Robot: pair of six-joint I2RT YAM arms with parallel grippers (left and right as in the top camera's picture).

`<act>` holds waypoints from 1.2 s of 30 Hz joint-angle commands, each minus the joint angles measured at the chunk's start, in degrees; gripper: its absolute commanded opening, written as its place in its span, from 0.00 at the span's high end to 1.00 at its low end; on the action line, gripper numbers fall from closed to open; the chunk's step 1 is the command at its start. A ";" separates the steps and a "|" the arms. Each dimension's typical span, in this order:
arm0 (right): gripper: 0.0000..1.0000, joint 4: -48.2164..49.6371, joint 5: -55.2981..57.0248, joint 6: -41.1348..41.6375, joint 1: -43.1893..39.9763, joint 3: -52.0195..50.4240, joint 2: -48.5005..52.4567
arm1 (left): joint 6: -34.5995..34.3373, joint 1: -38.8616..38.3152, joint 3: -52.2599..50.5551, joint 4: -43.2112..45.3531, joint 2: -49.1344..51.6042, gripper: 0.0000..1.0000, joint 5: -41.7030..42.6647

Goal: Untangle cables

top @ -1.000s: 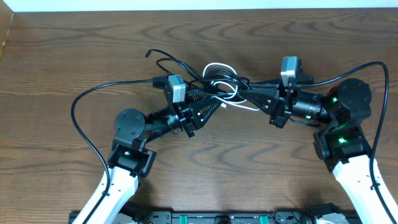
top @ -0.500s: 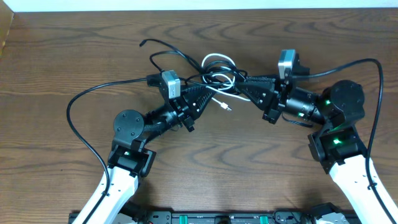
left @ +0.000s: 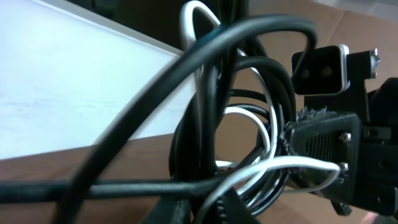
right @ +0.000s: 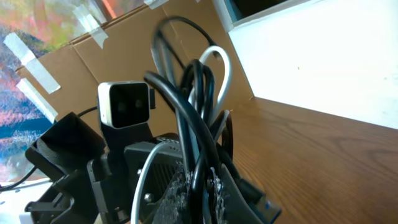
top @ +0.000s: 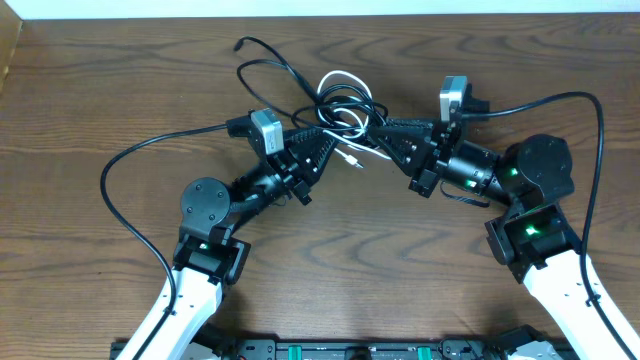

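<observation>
My right gripper needs to open, because it is pinching several black cables together, and then pull a single black cable out of the tangle that my left gripper holds.
A tangle of thin black cables and one short white cable hangs between my two grippers, lifted over the far middle of the table. My left gripper is shut on the black cables from the left. My right gripper is shut on the black cables from the right. In the left wrist view the black cables and white cable fill the frame. In the right wrist view the black cables run between the jaws, with the white cable behind.
The wooden table spreads all round. A white surface borders its far edge. A cardboard box corner sits at the far left. Thick black arm wires loop out at left and right.
Both grippers moved toward the far side and rose with the cable tangle. The black loops and white cable shifted up and away from the table.
</observation>
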 commanded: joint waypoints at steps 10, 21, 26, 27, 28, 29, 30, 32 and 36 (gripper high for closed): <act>0.27 -0.70 -2.69 -0.42 1.75 0.87 1.05 | 7.08 0.55 0.46 -0.46 -0.37 0.93 0.17; 0.01 -4.92 -2.71 -6.71 -0.42 0.87 1.05 | 4.20 8.17 0.46 -4.42 -0.39 0.92 0.22; 0.01 -8.28 -2.62 -16.35 -0.83 0.87 1.05 | 3.10 8.44 0.46 -4.50 -0.39 0.93 0.85; 0.01 -8.76 -2.64 -18.25 -0.83 0.87 1.05 | 3.13 8.44 0.46 -4.72 -0.39 0.93 0.85; 0.04 -9.01 -2.62 -20.11 -0.83 0.87 1.05 | 3.13 8.44 0.46 -4.81 -0.39 0.92 0.85; 0.07 -9.09 -2.58 -22.08 -0.83 0.87 1.05 | 3.15 8.44 0.46 -5.27 -0.39 0.92 0.83; 0.10 -9.05 -2.47 -24.13 -0.83 0.87 1.03 | 3.17 8.44 0.46 -5.81 -0.39 0.93 0.83; 0.11 -7.82 -1.49 -26.10 -0.83 0.87 1.03 | 3.85 8.44 0.46 -7.54 -0.37 0.93 0.81; 0.12 -2.12 -1.18 -27.93 -0.81 0.87 1.03 | 7.98 8.44 0.46 -11.21 -0.37 0.93 0.76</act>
